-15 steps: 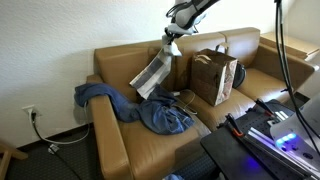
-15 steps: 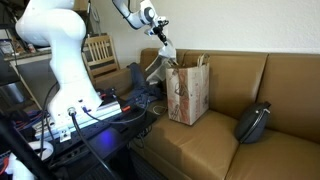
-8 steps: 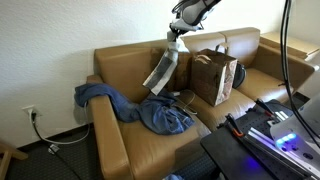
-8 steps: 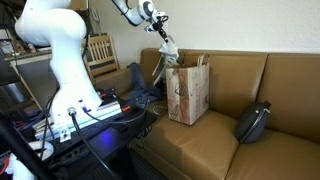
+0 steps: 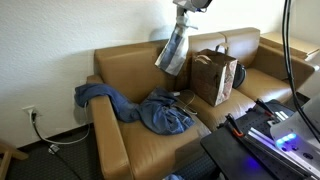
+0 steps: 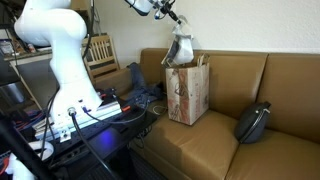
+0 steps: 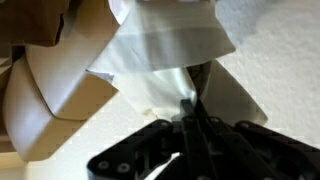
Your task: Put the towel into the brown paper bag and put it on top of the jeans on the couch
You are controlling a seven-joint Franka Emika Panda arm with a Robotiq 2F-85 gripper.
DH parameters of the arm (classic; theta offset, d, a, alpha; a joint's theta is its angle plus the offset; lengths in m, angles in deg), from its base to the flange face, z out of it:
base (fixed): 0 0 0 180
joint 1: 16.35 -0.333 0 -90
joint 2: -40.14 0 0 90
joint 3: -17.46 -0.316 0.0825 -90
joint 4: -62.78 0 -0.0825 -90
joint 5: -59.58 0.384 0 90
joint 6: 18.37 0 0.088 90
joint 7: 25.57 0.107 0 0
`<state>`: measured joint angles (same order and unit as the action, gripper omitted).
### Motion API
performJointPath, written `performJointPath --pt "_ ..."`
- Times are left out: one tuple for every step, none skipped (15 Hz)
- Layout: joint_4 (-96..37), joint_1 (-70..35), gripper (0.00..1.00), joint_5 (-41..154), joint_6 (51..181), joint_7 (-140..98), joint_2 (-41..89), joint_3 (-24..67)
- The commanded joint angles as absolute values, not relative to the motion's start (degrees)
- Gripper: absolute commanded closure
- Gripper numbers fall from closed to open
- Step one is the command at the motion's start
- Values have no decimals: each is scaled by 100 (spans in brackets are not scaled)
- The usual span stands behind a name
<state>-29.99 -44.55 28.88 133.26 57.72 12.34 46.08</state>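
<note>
The towel's lower end (image 5: 171,67) is hanging next to the paper bag's rim. Next, my gripper lifts the towel and moves it over the bag's opening (image 5: 212,57), and then lowers it in.
My gripper (image 5: 184,8) (image 6: 172,14) is high above the couch (image 5: 125,70) (image 6: 280,75), shut on the top of the whitish towel (image 5: 173,48) (image 6: 181,47). The towel hangs free, its lower end near the rim of the brown paper bag (image 5: 214,78) (image 6: 187,92). The bag stands upright on the seat. The blue jeans (image 5: 150,110) lie crumpled over the couch arm and seat, beside the bag. In the wrist view the fingers (image 7: 192,98) pinch the towel (image 7: 170,40), with tan folded surfaces to the left.
A dark round case (image 6: 253,122) lies on the seat beyond the bag. The white robot base (image 6: 71,102) and a cart with cables and blue lights (image 5: 262,130) stand in front of the couch. A wooden chair (image 6: 100,55) is behind the base.
The gripper has risen and moved toward the bag, carrying the towel. The towel's lower end has lifted clear of the jeans and now hangs by the bag's top.
</note>
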Motion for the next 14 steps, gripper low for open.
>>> performJointPath --pt "-3057 -4701 99 1512 12518 7158 2180 4854" --pt "-3085 -5157 99 1308 12254 7404 2354 5330" --pt "-3099 -5313 99 868 11684 7660 2649 5355" --pt "-3170 -5607 99 605 11204 7664 2904 5562" --pt "-3203 -5816 99 439 10710 7563 3180 5624" --pt "-3212 -6026 99 288 10195 7442 3454 5627" --pt "-3202 -6260 99 117 9680 7390 3676 5676" --pt "-3209 -6393 99 6 9159 7295 3964 5555" --pt "-3197 -6496 99 -133 8636 7288 4200 5409" --pt "-3200 -5732 99 -197 8259 7220 4449 4406" --pt "-3194 -5568 99 -87 8020 7173 4540 4146" --pt "-3147 -5144 99 64 7805 7143 4562 3681" --pt "-3169 -4665 99 209 7778 7251 4550 3279" --pt "-3312 -4302 99 319 7975 7481 4566 3028"
